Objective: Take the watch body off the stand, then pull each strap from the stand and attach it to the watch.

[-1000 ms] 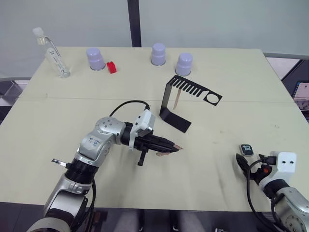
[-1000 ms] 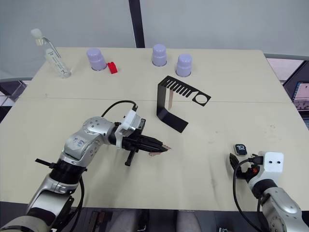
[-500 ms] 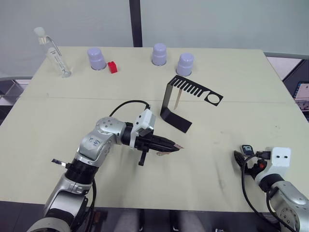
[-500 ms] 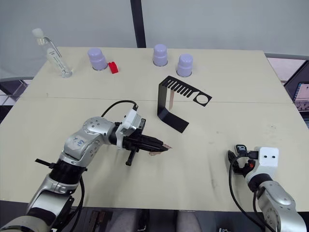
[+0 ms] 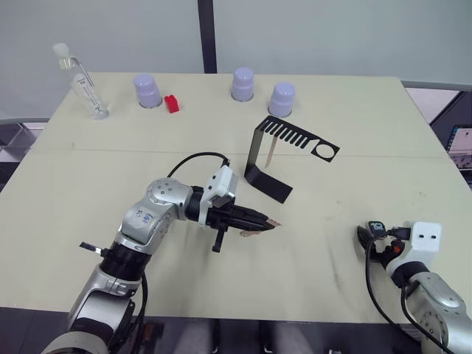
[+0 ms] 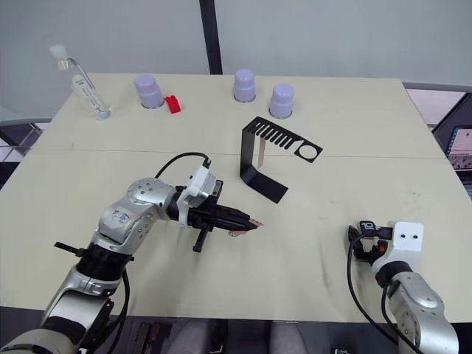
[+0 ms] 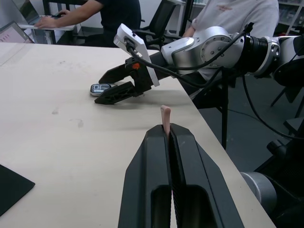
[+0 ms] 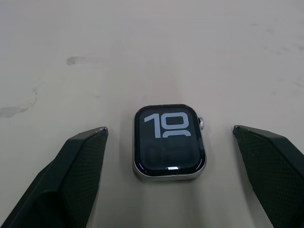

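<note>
The strap's tip (image 5: 273, 222) sticks straight out past my left gripper. The strap should stick out from the watch body when I carry the two joined together.
The watch body (image 8: 169, 141) lies flat on the table near the front right, its screen showing light digits. My right gripper (image 8: 169, 129) is open, low over the table, with one finger on each side of the watch and a gap to both. My left gripper (image 5: 265, 221) hovers mid-table, shut on a pale pink-tan strap (image 7: 165, 114) whose tip sticks out past the fingertips. The black stand (image 5: 256, 155) stands behind it, and a second strap (image 5: 271, 151) hangs from its slotted top plate.
Three upturned lavender cups (image 5: 242, 82) and a small red object (image 5: 171, 103) line the far edge. A clear bottle (image 5: 85, 85) leans at the far left. The watch lies close to the table's front right edge. People sit beyond the table in the left wrist view.
My right gripper has moved forward, so the watch body now lies between its open fingers. The left gripper with its strap has stayed put.
</note>
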`<state>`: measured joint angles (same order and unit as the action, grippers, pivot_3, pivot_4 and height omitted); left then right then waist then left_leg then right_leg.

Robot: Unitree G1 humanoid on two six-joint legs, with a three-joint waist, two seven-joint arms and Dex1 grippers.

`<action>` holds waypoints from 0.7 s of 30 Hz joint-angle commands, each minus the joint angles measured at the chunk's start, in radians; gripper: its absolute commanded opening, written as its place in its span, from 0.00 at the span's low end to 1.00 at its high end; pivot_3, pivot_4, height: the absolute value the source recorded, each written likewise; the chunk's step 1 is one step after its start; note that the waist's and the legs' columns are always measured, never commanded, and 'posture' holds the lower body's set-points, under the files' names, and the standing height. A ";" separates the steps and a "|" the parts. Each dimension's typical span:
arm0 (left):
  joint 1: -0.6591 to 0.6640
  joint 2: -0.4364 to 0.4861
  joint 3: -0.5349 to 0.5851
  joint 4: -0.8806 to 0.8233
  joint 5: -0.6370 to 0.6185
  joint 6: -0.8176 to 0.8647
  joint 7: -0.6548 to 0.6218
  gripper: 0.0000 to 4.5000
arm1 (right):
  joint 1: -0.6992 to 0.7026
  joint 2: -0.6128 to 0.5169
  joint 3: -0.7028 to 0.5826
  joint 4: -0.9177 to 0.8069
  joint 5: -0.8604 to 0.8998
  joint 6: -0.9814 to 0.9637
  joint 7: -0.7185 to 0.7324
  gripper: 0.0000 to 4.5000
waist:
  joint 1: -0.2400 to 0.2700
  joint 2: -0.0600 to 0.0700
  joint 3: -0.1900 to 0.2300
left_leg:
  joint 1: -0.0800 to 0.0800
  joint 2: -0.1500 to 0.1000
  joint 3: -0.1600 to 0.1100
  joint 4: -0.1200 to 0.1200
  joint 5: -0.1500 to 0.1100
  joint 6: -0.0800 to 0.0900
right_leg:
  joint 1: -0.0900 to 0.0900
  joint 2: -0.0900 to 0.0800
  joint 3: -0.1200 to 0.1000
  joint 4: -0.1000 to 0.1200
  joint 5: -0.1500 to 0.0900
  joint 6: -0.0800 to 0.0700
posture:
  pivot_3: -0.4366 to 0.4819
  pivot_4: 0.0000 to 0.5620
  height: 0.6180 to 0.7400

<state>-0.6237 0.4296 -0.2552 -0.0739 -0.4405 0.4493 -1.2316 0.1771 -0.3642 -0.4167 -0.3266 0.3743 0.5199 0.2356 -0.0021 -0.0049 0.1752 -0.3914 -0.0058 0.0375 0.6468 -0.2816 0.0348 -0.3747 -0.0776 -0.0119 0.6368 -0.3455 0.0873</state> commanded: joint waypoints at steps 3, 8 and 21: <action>-0.025 -0.010 0.009 -0.014 -0.007 -0.013 0.002 0.00 | 0.011 0.019 -0.012 0.022 0.004 0.003 -0.017 0.88 | 0.000 0.000 0.000 | 0.000 0.000 0.000 0.000 0.000 0.000 | 0.000 0.000 0.000 0.000 0.000 0.000 | 0.48 0.27 0.99; -0.034 -0.014 0.012 -0.002 -0.004 -0.017 0.004 0.00 | 0.012 0.027 -0.033 -0.002 0.020 0.010 -0.019 0.37 | 0.000 0.000 0.000 | 0.000 0.000 0.000 0.000 0.000 0.000 | 0.000 0.000 0.000 0.000 0.000 0.000 | 0.48 0.27 0.99; -0.083 0.049 -0.026 0.158 0.173 -0.363 -0.096 0.00 | -0.057 -0.322 -0.162 -0.364 0.667 0.635 0.088 0.35 | -0.001 0.001 0.001 | 0.000 0.001 0.000 -0.001 0.000 0.000 | -0.001 0.000 0.000 -0.001 -0.001 -0.001 | 0.48 0.27 0.99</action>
<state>-0.6941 0.4735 -0.2689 0.0715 -0.2979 0.1671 -1.2992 0.1293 -0.6528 -0.5467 -0.6414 0.8980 1.0665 0.3003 -0.0034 -0.0044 0.1757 -0.3916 -0.0050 0.0373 0.6454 -0.2820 0.0348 -0.3755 -0.0778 -0.0120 0.6356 -0.3463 0.0858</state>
